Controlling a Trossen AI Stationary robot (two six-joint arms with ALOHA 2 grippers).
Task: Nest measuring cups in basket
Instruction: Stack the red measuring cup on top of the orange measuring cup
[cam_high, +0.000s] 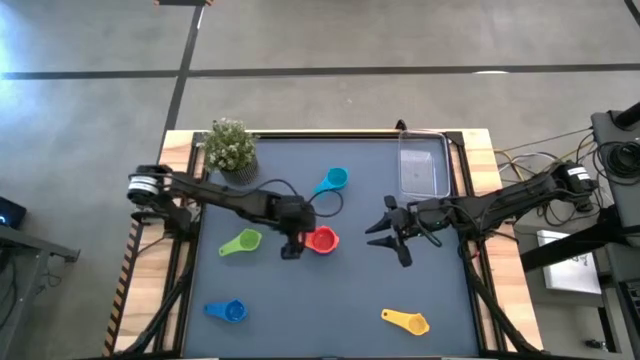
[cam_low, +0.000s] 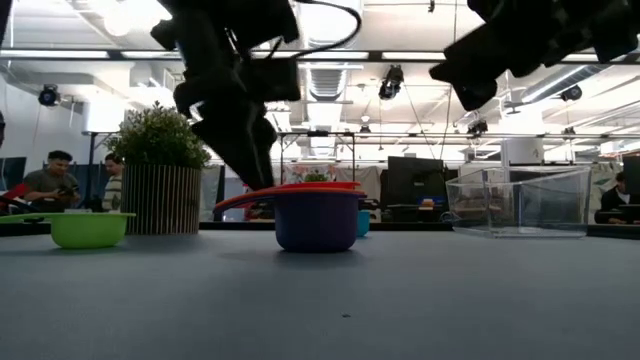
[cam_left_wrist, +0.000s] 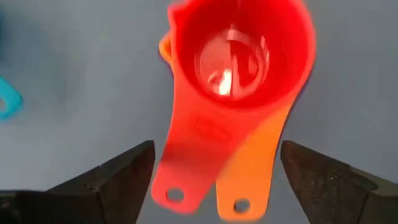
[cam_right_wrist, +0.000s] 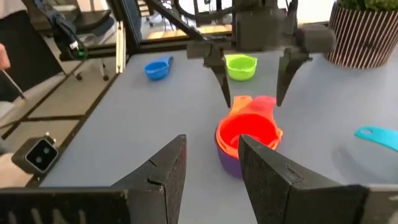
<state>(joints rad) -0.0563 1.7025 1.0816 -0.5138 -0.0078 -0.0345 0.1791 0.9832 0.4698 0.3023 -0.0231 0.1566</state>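
The red cup's handle (cam_left_wrist: 185, 163) points off at an angle from the orange handle under it. My left gripper should squeeze both handles (cam_left_wrist: 219, 169) into line before it nests another cup.
A stack of nested measuring cups (cam_right_wrist: 246, 138) stands on the table's middle: red (cam_left_wrist: 239, 56) on top, orange (cam_left_wrist: 249, 180) under it, purple (cam_low: 318, 222) at the bottom. My left gripper (cam_left_wrist: 217, 171) hangs open above their handles, pointing steeply down, one finger on either side and touching nothing. My right gripper (cam_high: 375, 235) waits to the stack's right, open and holding nothing. Green (cam_high: 242, 243), light blue (cam_high: 332, 180), blue (cam_high: 228, 311) and yellow (cam_high: 405, 320) cups lie singly on the table. The clear basket (cam_high: 423, 165) stands at the far right.
A potted plant (cam_high: 231, 145) stands at the far left corner. The table's wooden rim (cam_high: 480, 170) runs just beyond the basket. People sit in the room behind the table, seen in the low view (cam_low: 50, 180).
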